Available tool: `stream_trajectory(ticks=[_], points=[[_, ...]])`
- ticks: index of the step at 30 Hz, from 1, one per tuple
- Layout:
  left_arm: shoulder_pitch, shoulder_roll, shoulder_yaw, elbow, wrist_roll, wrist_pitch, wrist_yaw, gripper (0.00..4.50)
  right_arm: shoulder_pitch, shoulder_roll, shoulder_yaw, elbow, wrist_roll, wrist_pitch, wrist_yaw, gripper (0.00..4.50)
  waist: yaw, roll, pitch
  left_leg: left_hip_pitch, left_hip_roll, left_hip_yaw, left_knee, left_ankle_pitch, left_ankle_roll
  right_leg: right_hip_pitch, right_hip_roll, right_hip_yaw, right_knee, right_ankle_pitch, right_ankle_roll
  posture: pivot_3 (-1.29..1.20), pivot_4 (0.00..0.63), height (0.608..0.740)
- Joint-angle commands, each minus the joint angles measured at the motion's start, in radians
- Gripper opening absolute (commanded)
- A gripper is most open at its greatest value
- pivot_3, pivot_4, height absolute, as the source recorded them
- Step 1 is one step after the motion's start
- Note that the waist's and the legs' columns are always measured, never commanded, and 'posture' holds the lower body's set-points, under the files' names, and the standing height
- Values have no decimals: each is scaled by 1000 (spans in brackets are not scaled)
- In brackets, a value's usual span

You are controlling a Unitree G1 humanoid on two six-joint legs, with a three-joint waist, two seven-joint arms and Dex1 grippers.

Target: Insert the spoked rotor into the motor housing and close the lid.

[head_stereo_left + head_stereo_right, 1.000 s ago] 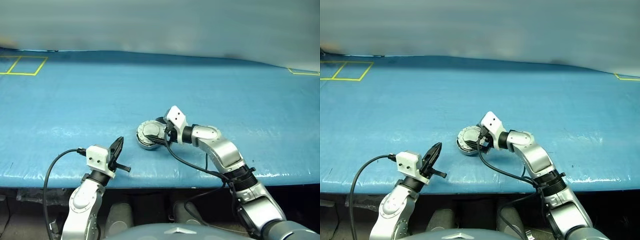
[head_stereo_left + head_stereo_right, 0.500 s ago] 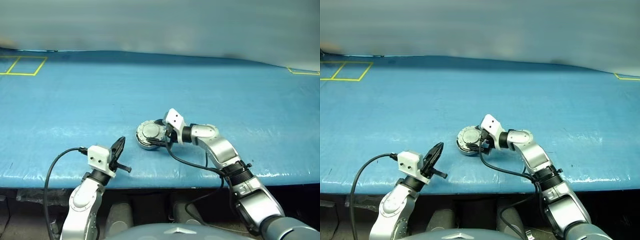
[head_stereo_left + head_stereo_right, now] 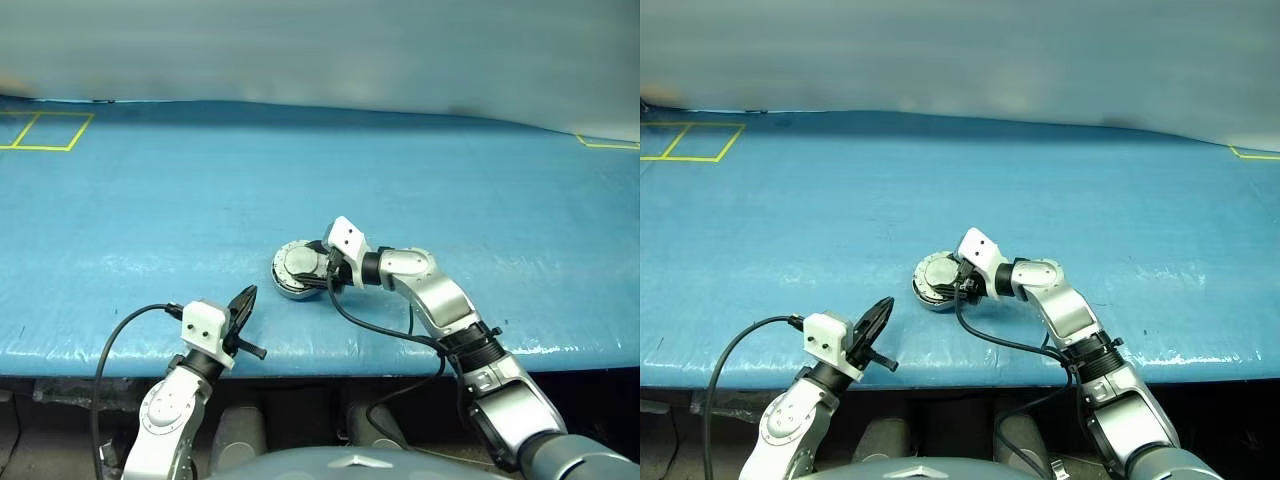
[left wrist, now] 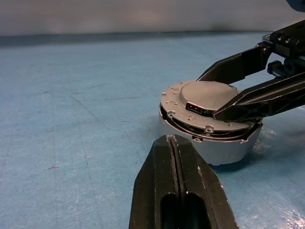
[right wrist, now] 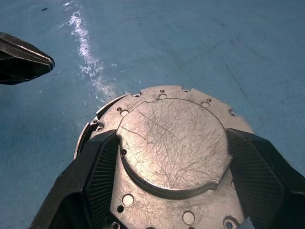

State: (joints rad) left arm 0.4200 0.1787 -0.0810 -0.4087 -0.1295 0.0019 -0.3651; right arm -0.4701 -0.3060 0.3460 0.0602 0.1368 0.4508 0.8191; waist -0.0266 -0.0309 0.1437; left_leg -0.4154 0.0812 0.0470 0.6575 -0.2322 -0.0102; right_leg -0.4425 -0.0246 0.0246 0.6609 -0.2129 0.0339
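Observation:
A dark gap (image 5: 86,136) can be seen along the lid's rim (image 5: 174,143), so I expect the lid to sit flush on the motor housing when I push the lid's edge down.
The motor housing (image 4: 224,151), a shallow grey cup, stands on the blue table a little in from its front edge. Its lid (image 5: 174,143) lies flat on top, plain grey side up with the raised centre showing. The spoked rotor is out of view. My right gripper (image 4: 208,95) reaches over the lid from the right. It is closed on the lid, one finger on each side of the raised centre and tight against it. My left gripper (image 3: 243,300) is shut and holds nothing. It hovers at the table's front edge, left of the housing, pointing toward it.
The blue table cover (image 3: 150,220) stretches wide on all sides of the housing. Yellow tape squares (image 3: 45,130) mark the far left, and another yellow mark (image 3: 605,145) the far right. A black cable (image 3: 380,325) loops below my right wrist.
The lid still lies flat on the housing. My right gripper's fingers have narrowed around the raised centre. The left gripper has hardly moved.

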Motion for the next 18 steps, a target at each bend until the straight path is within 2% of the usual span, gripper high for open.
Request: stream_trajectory(ticks=[1,7,18], points=[[1,-1,-5,16,42,-55,30,0,-1,13,1,-108,10,100,-33,3186,0,0,0,0,0,0,0,0,0,0,0,0,0,0,0,0,150,740],[-1,-1,-16,42,41,-72,34,0,2,27,10,-171,9,208,-72,3186,-1,0,0,0,0,0,0,0,0,0,0,0,0,0,0,0,150,740],[12,0,-23,43,19,-63,25,0,73,57,37,-260,1,298,-159,3186,-3,0,0,0,0,0,-2,0,0,-1,0,0,0,-1,-1,0,150,740]])
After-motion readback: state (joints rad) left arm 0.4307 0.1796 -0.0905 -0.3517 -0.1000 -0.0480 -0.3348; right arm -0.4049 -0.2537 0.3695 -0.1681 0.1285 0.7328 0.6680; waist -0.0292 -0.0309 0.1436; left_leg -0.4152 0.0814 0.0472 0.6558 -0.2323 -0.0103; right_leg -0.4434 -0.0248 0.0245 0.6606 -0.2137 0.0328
